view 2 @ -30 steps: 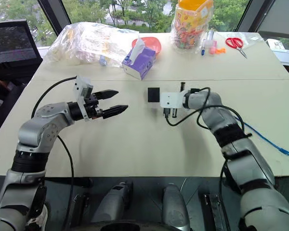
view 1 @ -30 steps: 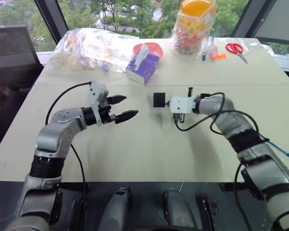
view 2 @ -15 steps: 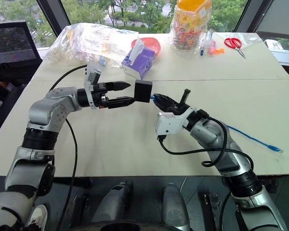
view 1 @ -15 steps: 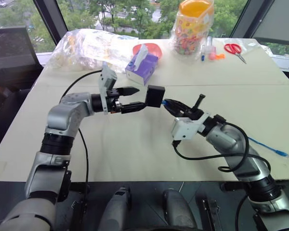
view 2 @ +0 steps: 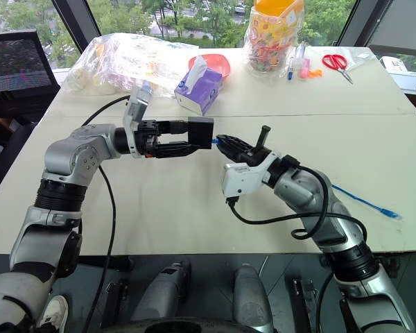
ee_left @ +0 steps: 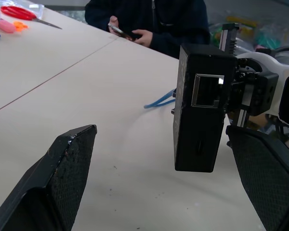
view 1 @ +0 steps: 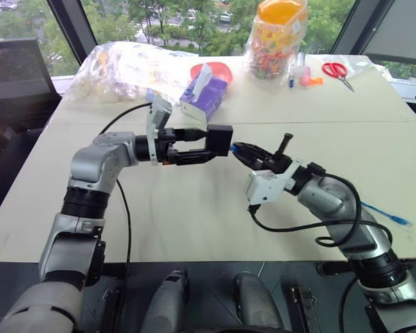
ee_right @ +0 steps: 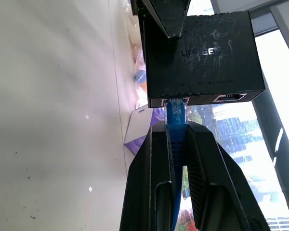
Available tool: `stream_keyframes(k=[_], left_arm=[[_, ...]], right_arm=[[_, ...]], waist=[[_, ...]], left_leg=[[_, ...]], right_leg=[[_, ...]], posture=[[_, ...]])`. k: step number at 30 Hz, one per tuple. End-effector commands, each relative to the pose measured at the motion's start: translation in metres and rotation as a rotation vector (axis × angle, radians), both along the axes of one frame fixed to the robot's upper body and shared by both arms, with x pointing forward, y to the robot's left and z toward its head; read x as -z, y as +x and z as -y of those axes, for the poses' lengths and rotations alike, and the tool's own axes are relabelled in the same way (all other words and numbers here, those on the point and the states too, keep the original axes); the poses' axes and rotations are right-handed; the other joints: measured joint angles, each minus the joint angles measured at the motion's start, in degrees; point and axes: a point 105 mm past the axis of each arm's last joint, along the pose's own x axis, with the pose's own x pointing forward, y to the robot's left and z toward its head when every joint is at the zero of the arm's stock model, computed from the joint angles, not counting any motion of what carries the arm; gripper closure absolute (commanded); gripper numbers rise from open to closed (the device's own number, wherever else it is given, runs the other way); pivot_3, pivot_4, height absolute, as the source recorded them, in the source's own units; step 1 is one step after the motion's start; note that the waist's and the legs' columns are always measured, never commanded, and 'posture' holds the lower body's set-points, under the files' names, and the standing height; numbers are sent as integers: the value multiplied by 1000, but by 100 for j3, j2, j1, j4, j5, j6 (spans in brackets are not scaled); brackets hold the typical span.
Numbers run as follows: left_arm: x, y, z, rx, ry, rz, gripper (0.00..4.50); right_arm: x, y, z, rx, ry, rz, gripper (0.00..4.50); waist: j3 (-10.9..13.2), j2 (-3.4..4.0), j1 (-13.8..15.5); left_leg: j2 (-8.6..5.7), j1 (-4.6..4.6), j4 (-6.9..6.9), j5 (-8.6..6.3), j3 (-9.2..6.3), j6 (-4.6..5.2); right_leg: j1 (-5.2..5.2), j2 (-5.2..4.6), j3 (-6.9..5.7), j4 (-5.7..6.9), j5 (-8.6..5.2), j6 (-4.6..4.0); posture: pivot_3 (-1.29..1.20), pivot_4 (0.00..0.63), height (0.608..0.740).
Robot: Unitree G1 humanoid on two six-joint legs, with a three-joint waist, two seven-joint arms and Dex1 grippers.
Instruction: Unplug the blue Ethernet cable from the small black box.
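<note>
Next, I grip the box [view 1: 219, 140] tightly with my left gripper before my right gripper opens, turns and takes the plug squarely, because the small black box is hanging from the plug [ee_right: 176, 111].
The small black box [view 1: 220, 141] hangs in the air above the table, carried by the blue Ethernet cable [ee_right: 175, 111] plugged into its side. My right gripper [view 1: 237, 148] is shut on the cable just behind the plug. The rest of the blue cable trails over the table's right part [view 1: 390, 216]. My left gripper [view 1: 206, 143] is open, and its fingers [ee_left: 67, 173] stand on either side of the box [ee_left: 202, 106] with a gap on each side. An empty port shows on the box face toward the left wrist camera.
A purple tissue box [view 1: 204, 91], a red bowl [view 1: 220, 69], a clear plastic bag [view 1: 128, 68], a candy jar [view 1: 277, 38], pens [view 1: 295, 73] and red scissors [view 1: 338, 71] line the far side of the table [view 1: 194, 222]. A person [ee_left: 149, 21] sits beyond the table.
My right gripper lifted the box off the table and drew it back toward me. My left gripper came up and across, and its open fingers now straddle the box.
</note>
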Motion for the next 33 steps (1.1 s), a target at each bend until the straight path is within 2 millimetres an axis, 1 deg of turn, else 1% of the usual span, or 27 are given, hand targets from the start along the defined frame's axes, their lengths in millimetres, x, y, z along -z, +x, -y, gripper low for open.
stream_keyframes(k=[1, 4, 8, 11, 12, 18, 21, 22, 25, 26, 27, 28, 30, 33], left_arm=[[-16, -4, 2, 22, -32, 50, 0], [-16, -5, 3, 31, -40, 46, 858], [-17, -7, 5, 50, -51, 38, 2597], [-15, -8, 6, 67, -47, 24, 3792], [-14, -9, 6, 73, -45, 21, 4018], [-8, -14, 8, 115, -18, 1, 4020], [-6, -16, 7, 129, -1, 9, 4020], [-6, -16, 7, 127, -3, 12, 4020], [-7, -15, 3, 120, 0, 14, 4020], [-7, -16, 1, 126, 3, 9, 4020], [-8, -17, -1, 132, 5, 7, 4020], [-9, -18, -3, 137, 6, 10, 4020], [-14, -19, -7, 152, -3, 20, 4020], [-22, -18, -11, 147, -41, 31, 4020]], right_arm=[[-8, -4, 1, -22, -25, 41, 4376], [-6, -5, 1, -29, -38, 38, 4500], [-4, -6, 1, -34, -49, 38, 4500], [-5, -7, 1, -36, -56, 43, 4500], [-5, -7, 0, -38, -59, 44, 4500], [-5, -9, 0, -46, -63, 41, 4500], [-7, -8, 2, -58, -23, -18, 4500], [-8, -8, 3, -61, 6, -60, 3573], [-11, 0, 10, -31, 105, -226, 2321], [-12, 2, 13, -12, 140, -283, 1732], [-12, 4, 17, 5, 199, -381, 1184], [-15, 2, 21, -15, 266, -506, 753], [-20, -2, 27, -57, 406, -755, 753], [-22, -10, 35, -113, 515, -1055, 753]], waist=[[0, 0, 2], [0, 0, 6], [0, 0, 7], [0, 0, 7], [0, 0, 4], [0, 0, 5], [0, 0, 4], [0, 0, 4], [0, 0, 4], [0, -1, 5], [0, -1, 3], [0, 0, -1], [0, 0, 0], [1, 0, 11]], left_leg=[[0, 0, 0, 0, 0, 0], [0, 0, 0, 0, 0, 0], [0, 0, 0, 0, 0, 0], [0, 0, 0, 0, 0, 0], [0, 0, 0, 0, 0, 0], [0, 0, 0, 0, 0, 0], [0, 0, 0, 0, 0, 0], [0, 0, 0, 0, 0, 0], [0, 0, 0, 0, -1, 0], [0, 0, 0, 0, -1, 0], [0, 0, 1, 0, -2, 0], [0, 0, 1, 0, -2, 1], [1, 0, 0, 0, -5, 1], [2, -1, 0, 0, -7, 1]], right_leg=[[0, 0, 0, 0, 0, 0], [0, 0, 0, 0, 0, 0], [0, 0, 0, 0, 0, 0], [0, 0, 0, 0, 0, 0], [0, 0, 0, 0, 0, 0], [0, 0, 0, 1, 0, 0], [0, 0, 0, 0, 0, 0], [0, 0, 0, 1, 0, 0], [1, 0, 0, 1, 0, -1], [1, 0, 0, 1, 0, -1], [1, 0, 0, 1, 0, -1], [1, 0, 0, 1, 0, -1], [1, 0, 0, 2, 0, -2], [1, 0, -1, 1, -1, -4]], posture=[[0, 150, 728], [0, 150, 728], [0, 150, 728], [0, 150, 728], [0, 150, 728], [0, 150, 728], [0, 150, 728], [0, 150, 728], [0, 150, 728], [0, 150, 728], [0, 150, 728], [0, 150, 728], [0, 150, 728], [0, 150, 728]])
